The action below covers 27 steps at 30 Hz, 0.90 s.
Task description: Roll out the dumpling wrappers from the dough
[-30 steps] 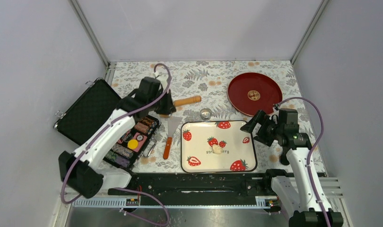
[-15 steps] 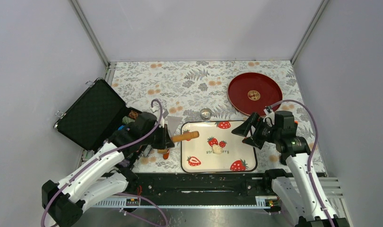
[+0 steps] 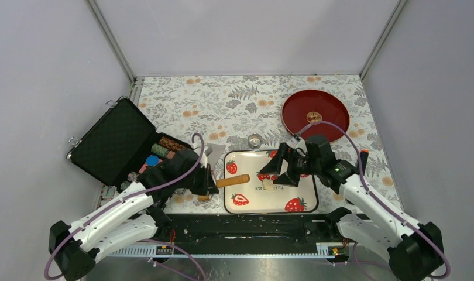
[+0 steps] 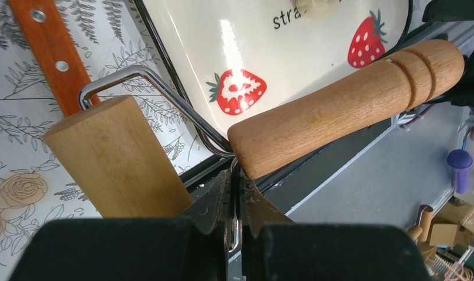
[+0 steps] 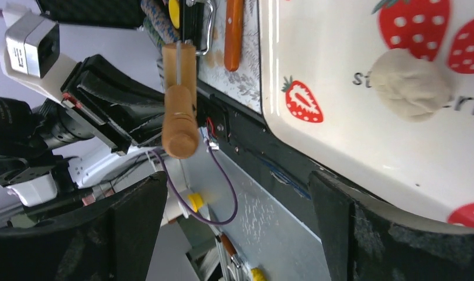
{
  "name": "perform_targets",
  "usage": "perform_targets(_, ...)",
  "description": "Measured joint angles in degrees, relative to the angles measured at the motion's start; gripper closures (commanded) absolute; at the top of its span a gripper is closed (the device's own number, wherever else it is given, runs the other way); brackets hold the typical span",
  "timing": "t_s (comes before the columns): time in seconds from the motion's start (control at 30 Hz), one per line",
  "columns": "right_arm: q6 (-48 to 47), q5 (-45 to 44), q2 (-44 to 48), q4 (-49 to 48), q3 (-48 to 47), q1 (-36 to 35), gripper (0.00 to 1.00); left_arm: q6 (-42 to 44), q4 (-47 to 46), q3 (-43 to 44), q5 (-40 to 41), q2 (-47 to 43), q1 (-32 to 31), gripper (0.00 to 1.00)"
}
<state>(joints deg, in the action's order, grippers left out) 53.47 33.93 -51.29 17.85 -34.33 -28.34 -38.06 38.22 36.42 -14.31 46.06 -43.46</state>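
The robot's left gripper has the roller by its wire frame (image 4: 185,107) and the roller's handle (image 3: 234,180) is free, so the right gripper should take hold of the handle before rolling the dough.
The dough (image 3: 268,186) is a small pale lump in the middle of the strawberry tray (image 3: 246,206); it also shows in the right wrist view (image 5: 413,82) and at the top edge of the left wrist view (image 4: 316,6). My left gripper (image 3: 209,182) is shut on the wire frame of the tan wooden roller (image 3: 233,181) and holds it over the tray's left edge (image 4: 182,88). The roller's handle (image 4: 346,105) points towards the dough. My right gripper (image 3: 272,177) is open and empty, just above the dough. No dumpling wrappers are in view.
A red plate (image 3: 315,115) lies at the back right. A small metal ring cutter (image 3: 255,141) stands behind the tray. An orange-handled spatula (image 4: 47,52) lies left of the tray. An open black case (image 3: 109,143) with coloured chips sits at the left.
My left arm carried the roller from the back of the table down to the tray's left edge. My right arm swung left over the tray to just above the dough.
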Motion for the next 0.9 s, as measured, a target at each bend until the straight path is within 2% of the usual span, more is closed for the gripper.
perform_targets(0.4,6.0,0.0,-12.5,-14.0,-2.2,-12.6,0.07,0.3,-0.9,2.5,0.3,6.0,-5.5,1.00)
perform_targets(0.73,9.5,0.2,-19.9,-22.1,-3.5,-16.6,0.10,0.0,-1.9,2.9,0.5,6.4,-8.1,1.00)
perform_targets(0.9,10.5,0.2,-21.6,-24.6,-4.3,-18.2,0.17,-0.9,-1.9,2.9,1.2,6.5,-9.1,1.00)
